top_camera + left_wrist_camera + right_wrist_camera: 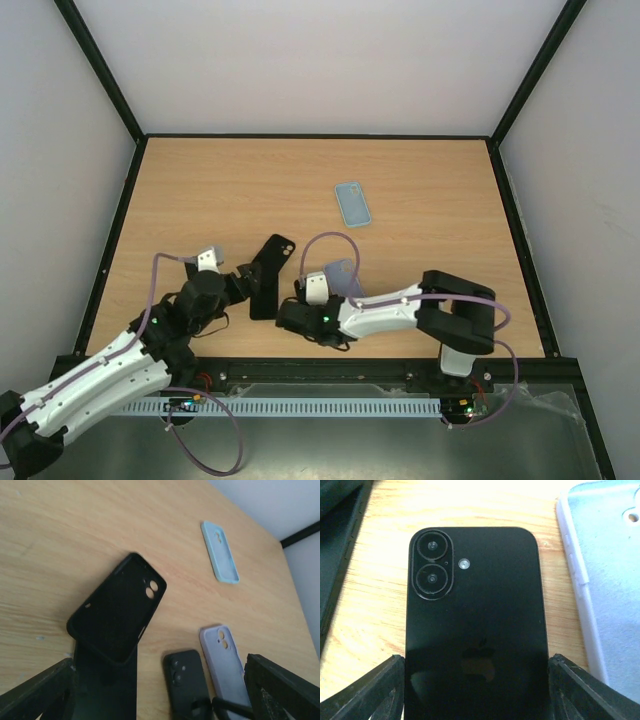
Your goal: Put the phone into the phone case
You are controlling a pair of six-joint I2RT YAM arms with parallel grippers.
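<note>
I am holding the phone in my right gripper (pixel 477 615) with its back up while the cases open upward, so my left gripper should take the camera end (pixel 180 661) to flip the phone over.
A black phone (pixel 475 610) lies back up on the table, camera end away from my right wrist. My right gripper (pixel 476 685) has a finger against each long side of it and is shut on it; in the top view this gripper (pixel 292 312) sits low near the table's front. The phone also shows in the left wrist view (pixel 185 680). A black phone case (pixel 117 612), open side up, lies just left of it (pixel 274 262), its near end over a dark flat shape. My left gripper (pixel 157 692) is open wide and empty, just short of the case's near end (pixel 243 285).
A lilac case (pixel 343 275) lies right beside the phone, also in the right wrist view (pixel 610 580) and the left wrist view (pixel 225 662). A light blue case (pixel 352 203) lies farther back (pixel 220 552). Black rails edge the table (pixel 420 180).
</note>
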